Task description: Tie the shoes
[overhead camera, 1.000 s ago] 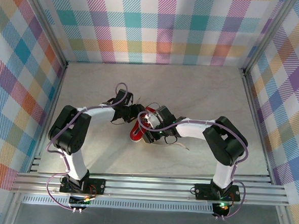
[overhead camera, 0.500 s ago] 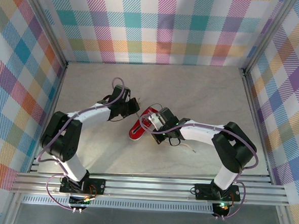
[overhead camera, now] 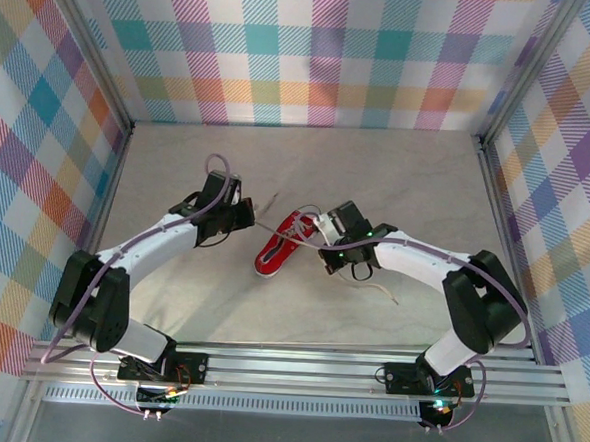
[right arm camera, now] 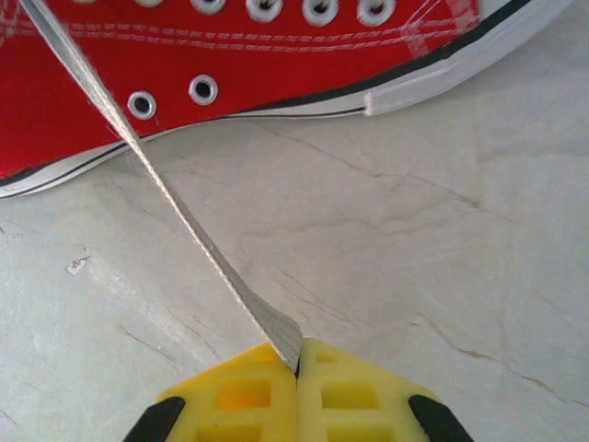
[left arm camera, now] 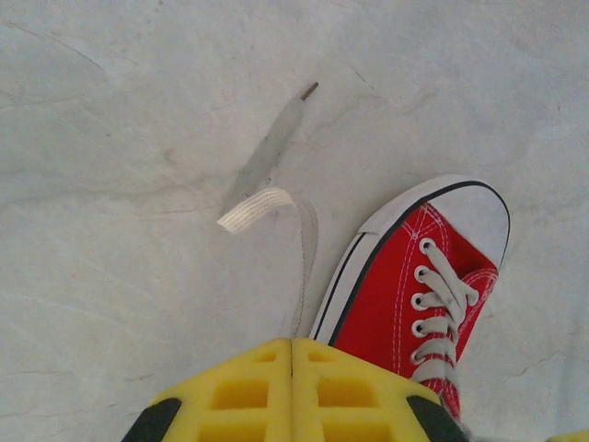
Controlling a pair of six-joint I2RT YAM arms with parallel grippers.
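Note:
The red shoe sits at a slant, with its heel (overhead camera: 266,269) toward my left arm. My left gripper should ease off the lace and push the heel straight (overhead camera: 261,259) before it pulls further.
The red shoe (overhead camera: 277,244) with its white toe cap lies in the middle of the table, toe toward the far right. My left gripper (overhead camera: 247,214) is just left of the shoe. It is shut, its yellow pads (left arm camera: 248,391) pinching a whitish lace (left arm camera: 306,241) whose free end folds over and lies on the table. The shoe's toe (left arm camera: 405,285) is to the right in that view. My right gripper (overhead camera: 325,241) is just right of the shoe, shut on the other lace (right arm camera: 175,207). That lace runs taut up to the shoe's side (right arm camera: 276,64).
The tabletop (overhead camera: 397,187) is pale marble-patterned, with plaid walls (overhead camera: 315,52) on three sides. An aluminium rail (overhead camera: 296,366) carrying both arm bases runs along the near edge. A loose lace tail (overhead camera: 383,292) trails on the table behind my right gripper.
Both grippers were at the shoe a second ago. They have shut on the laces and drawn apart, left one leftward, right one rightward, pulling the laces out sideways.

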